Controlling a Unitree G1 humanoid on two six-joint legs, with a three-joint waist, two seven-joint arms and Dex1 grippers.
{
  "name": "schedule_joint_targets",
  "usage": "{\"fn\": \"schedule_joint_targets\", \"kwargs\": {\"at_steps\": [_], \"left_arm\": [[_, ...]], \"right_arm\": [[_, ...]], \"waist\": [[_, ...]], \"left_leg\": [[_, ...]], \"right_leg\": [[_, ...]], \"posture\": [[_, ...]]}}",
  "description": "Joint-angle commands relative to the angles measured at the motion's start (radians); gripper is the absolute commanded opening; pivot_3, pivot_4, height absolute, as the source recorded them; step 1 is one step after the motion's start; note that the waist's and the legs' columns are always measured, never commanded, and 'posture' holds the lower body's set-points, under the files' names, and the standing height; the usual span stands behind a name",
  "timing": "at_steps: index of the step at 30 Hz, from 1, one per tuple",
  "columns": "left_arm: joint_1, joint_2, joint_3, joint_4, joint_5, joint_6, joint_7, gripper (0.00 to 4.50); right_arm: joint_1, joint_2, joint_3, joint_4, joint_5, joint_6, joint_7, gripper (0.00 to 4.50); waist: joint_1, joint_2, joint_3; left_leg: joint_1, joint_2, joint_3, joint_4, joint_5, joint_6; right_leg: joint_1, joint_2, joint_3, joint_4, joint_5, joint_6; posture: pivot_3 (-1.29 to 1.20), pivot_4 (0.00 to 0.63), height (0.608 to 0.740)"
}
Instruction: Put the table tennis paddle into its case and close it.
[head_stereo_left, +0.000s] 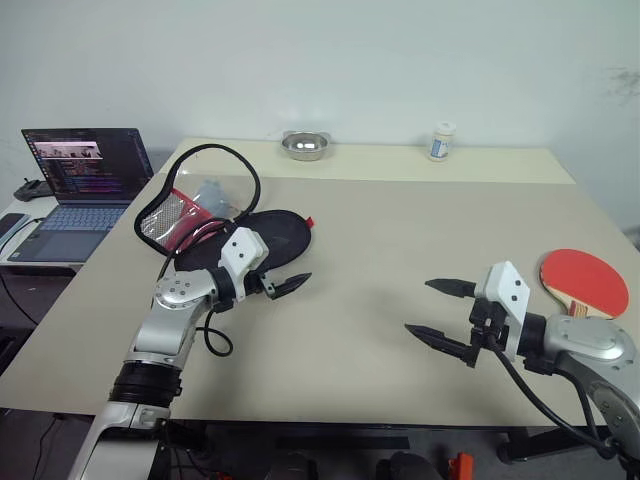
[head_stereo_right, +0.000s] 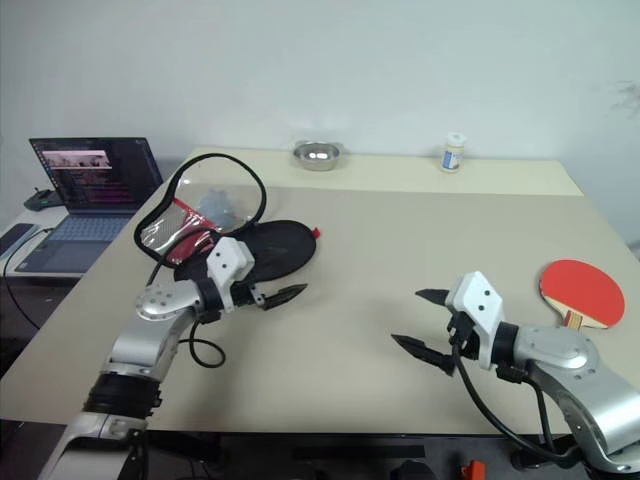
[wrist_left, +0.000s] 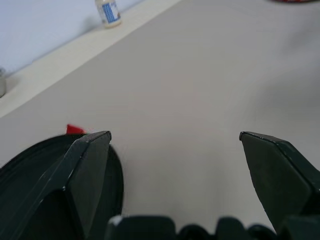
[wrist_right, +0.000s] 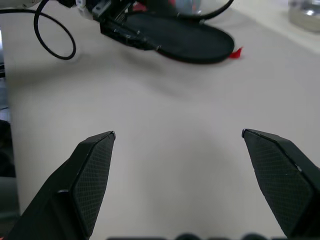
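Observation:
Next, my left gripper pulls the case (head_stereo_left: 284, 235) to the middle (head_stereo_left: 345, 265) first, because the case lies at the laptop's end of the table, far from my right gripper.
The case (head_stereo_left: 272, 232) lies unzipped at the table's left. Its black lower half rests flat, and its flap (head_stereo_left: 190, 210), red inside with a black zipper edge, stands raised behind it. My left gripper (head_stereo_left: 290, 284) is open just in front of the case's near edge, with nothing between its fingers. The left wrist view shows the black half (wrist_left: 30, 165) beside one finger. The table tennis paddle (head_stereo_left: 585, 278) lies red face up at the far right, its handle partly hidden by my right arm. My right gripper (head_stereo_left: 440, 313) is open and empty, left of the paddle and pointing toward the case (wrist_right: 185, 37).
A steel bowl (head_stereo_left: 305, 146) and a small white bottle (head_stereo_left: 441, 141) stand at the table's far edge. An open laptop (head_stereo_left: 85, 190) sits on a side desk at the left. The beige tabletop (head_stereo_left: 380, 240) stretches between my two grippers.

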Motion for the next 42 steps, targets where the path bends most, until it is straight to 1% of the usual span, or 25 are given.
{"fn": "schedule_joint_targets", "kwargs": {"at_steps": [1, 7, 13, 16, 20, 24, 28, 31, 35, 40, 41, 42], "left_arm": [[-0.032, 0.050, 0.022, 0.039, 0.017, -0.023, -0.032, 4.50], [-0.087, 0.147, 0.023, 0.174, 0.081, -0.035, -0.050, 4.50], [-0.145, 0.199, 0.013, 0.296, 0.125, -0.032, -0.062, 4.50], [-0.163, 0.228, -0.010, 0.351, 0.154, -0.033, -0.111, 4.50], [-0.218, 0.255, -0.036, 0.467, 0.196, -0.043, -0.163, 4.50], [-0.272, 0.268, -0.039, 0.577, 0.227, -0.078, -0.161, 4.50], [-0.281, 0.265, -0.051, 0.620, 0.242, -0.097, -0.200, 4.50], [-0.268, 0.259, -0.057, 0.632, 0.246, -0.114, -0.235, 3.89], [-0.248, 0.258, -0.059, 0.625, 0.240, -0.113, -0.284, 2.40], [-0.237, 0.249, -0.048, 0.619, 0.230, -0.100, -0.297, 0.49], [-0.237, 0.245, -0.043, 0.618, 0.225, -0.095, -0.295, 0.16], [-0.236, 0.242, -0.039, 0.617, 0.222, -0.090, -0.293, 0.05]], "right_arm": [[-0.064, -0.011, -0.017, -0.045, 0.036, 0.031, -0.018, 4.48], [-0.147, -0.020, -0.031, -0.040, 0.108, 0.140, -0.041, 4.48], [-0.171, -0.025, -0.022, -0.033, 0.121, 0.168, -0.054, 4.48], [-0.178, -0.020, -0.017, -0.028, 0.126, 0.165, -0.056, 4.48], [-0.184, -0.015, -0.008, -0.015, 0.119, 0.150, -0.056, 4.48], [-0.176, -0.016, -0.010, -0.005, 0.113, 0.136, -0.054, 4.48], [-0.168, -0.017, -0.008, -0.001, 0.108, 0.123, -0.054, 4.48], [-0.175, -0.015, -0.004, -0.002, 0.108, 0.123, -0.060, 4.50], [-0.182, -0.015, -0.006, -0.008, 0.113, 0.126, -0.063, 4.50], [-0.189, -0.014, -0.007, -0.011, 0.118, 0.132, -0.069, 4.50], [-0.193, -0.012, -0.009, -0.011, 0.120, 0.134, -0.072, 4.50], [-0.197, -0.011, -0.010, -0.010, 0.123, 0.137, -0.075, 4.50]], "waist": [[-0.001, 0.000, 0.000], [-0.002, -0.001, 0.000], [0.000, -0.001, 0.000], [-0.002, -0.001, 0.001], [-0.002, -0.001, 0.001], [-0.002, -0.001, 0.000], [-0.002, -0.001, 0.001], [-0.002, -0.001, 0.001], [-0.003, -0.001, 0.001], [-0.003, -0.001, 0.000], [-0.003, -0.001, 0.000], [-0.003, -0.001, 0.000]], "left_leg": [[0.000, 0.000, 0.000, 0.000, 0.000, 0.000], [0.000, 0.000, 0.000, 0.000, 0.000, 0.000], [-0.003, 0.000, 0.000, 0.000, 0.000, 0.000], [-0.005, 0.000, 0.000, 0.000, 0.000, 0.000], [-0.008, 0.000, 0.000, 0.001, 0.000, 0.000], [-0.011, 0.000, 0.000, 0.001, 0.000, 0.000], [-0.012, 0.000, 0.001, 0.001, 0.000, 0.000], [-0.012, 0.000, 0.002, 0.001, 0.000, 0.000], [-0.012, 0.000, 0.002, 0.001, 0.000, 0.000], [-0.012, 0.000, 0.002, 0.001, 0.000, 0.000], [-0.012, 0.000, 0.002, 0.001, 0.000, 0.000], [-0.012, 0.000, 0.002, 0.001, 0.000, 0.000]], "right_leg": [[0.000, 0.000, 0.000, 0.000, 0.000, 0.000], [0.000, 0.000, 0.000, 0.000, 0.000, -0.001], [-0.002, -0.001, -0.001, 0.000, 0.000, 0.000], [-0.005, -0.001, -0.001, 0.000, 0.000, 0.000], [-0.008, 0.000, -0.001, 0.001, 0.000, 0.000], [-0.011, 0.000, -0.001, 0.001, 0.000, 0.000], [-0.013, 0.000, -0.001, 0.002, 0.000, 0.000], [-0.013, 0.000, -0.001, 0.002, 0.000, 0.000], [-0.013, 0.000, 0.000, 0.003, 0.000, 0.000], [-0.013, 0.000, 0.000, 0.004, 0.000, 0.000], [-0.013, 0.000, 0.000, 0.004, 0.000, 0.000], [-0.013, 0.000, 0.000, 0.004, 0.000, 0.000]], "posture": [[0.00, 0.150, 0.740], [0.00, 0.150, 0.740], [0.00, 0.150, 0.740], [0.00, 0.150, 0.740], [0.00, 0.150, 0.740], [0.00, 0.150, 0.740], [0.00, 0.150, 0.740], [0.00, 0.150, 0.740], [0.00, 0.150, 0.740], [0.00, 0.150, 0.740], [0.00, 0.150, 0.740], [0.00, 0.150, 0.740]]}}
